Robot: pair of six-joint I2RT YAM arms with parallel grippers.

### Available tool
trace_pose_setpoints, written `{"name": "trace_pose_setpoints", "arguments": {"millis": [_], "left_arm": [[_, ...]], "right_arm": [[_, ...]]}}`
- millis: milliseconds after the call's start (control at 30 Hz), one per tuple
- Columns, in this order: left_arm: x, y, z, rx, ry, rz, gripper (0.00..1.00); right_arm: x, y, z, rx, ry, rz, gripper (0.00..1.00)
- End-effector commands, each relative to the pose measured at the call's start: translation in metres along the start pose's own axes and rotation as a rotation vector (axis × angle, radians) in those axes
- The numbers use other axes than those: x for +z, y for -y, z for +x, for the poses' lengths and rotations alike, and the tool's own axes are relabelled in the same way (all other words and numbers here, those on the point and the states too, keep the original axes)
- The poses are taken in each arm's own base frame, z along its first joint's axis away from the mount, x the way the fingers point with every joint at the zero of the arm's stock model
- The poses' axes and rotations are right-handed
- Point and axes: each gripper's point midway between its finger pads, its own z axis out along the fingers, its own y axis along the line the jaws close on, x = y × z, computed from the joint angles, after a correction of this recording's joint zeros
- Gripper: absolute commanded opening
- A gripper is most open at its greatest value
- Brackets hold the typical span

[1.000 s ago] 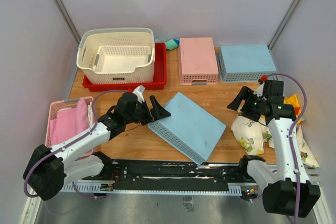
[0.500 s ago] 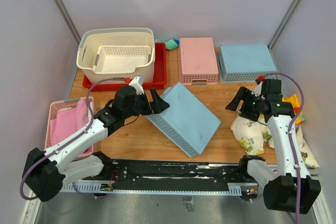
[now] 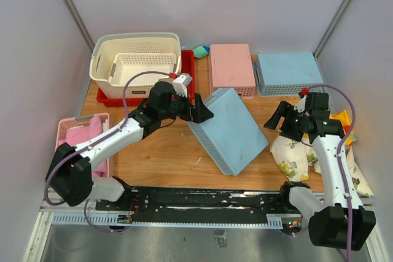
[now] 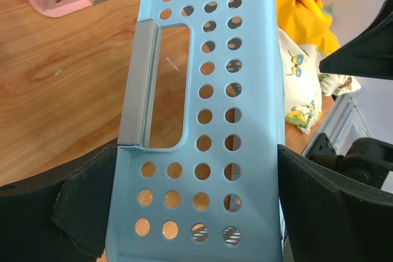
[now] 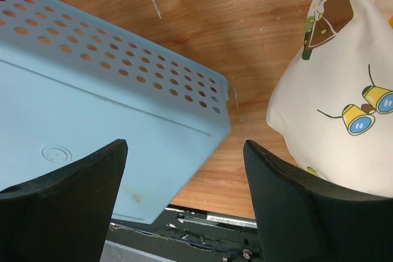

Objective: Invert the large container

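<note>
The light blue basket takes up the large container's turning space, so my left gripper should let it go and push its perforated side toward the patterned cloth.
The large container, a deep cream perforated basket, stands upright at the back left inside a red tray, with a smaller white basket nested in it. Neither gripper touches it. My left gripper stands wide open just right of it. It straddles the end wall of a light blue basket, which fills the gap between the fingers and is held base-up at a tilt, its gripped end raised. My right gripper is open and empty, hovering off that blue basket's right corner.
A pink basket and another blue basket lie base-up along the back. A pink basket holding pink cloth sits at the left. Patterned cloth and yellow cloth lie under the right arm. A small teal object sits by the tray.
My left arm swung back and to the right, and the light blue basket, already tilted, turned and moved with it. The right arm barely moved.
</note>
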Motion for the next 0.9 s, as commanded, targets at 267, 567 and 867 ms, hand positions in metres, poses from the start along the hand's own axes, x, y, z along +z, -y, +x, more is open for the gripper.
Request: {"name": "trace_pose_setpoints", "arguments": {"millis": [267,567,867], "left_arm": [[0.044,0.053,-0.010,0.032,-0.181,0.324,0.99],[0.037,0.081,-0.033,0.035,-0.226,0.514,0.99],[0.047,0.078,-0.035,-0.055,-0.199,0.511,0.99]], "right_arm": [[-0.029,-0.026,-0.021,-0.060,0.133,-0.076,0.80],[-0.044,-0.072,-0.016,-0.221,0.189,-0.370,0.80],[-0.051,-0.092,-0.022,-0.252,0.218,-0.484,0.80]]}}
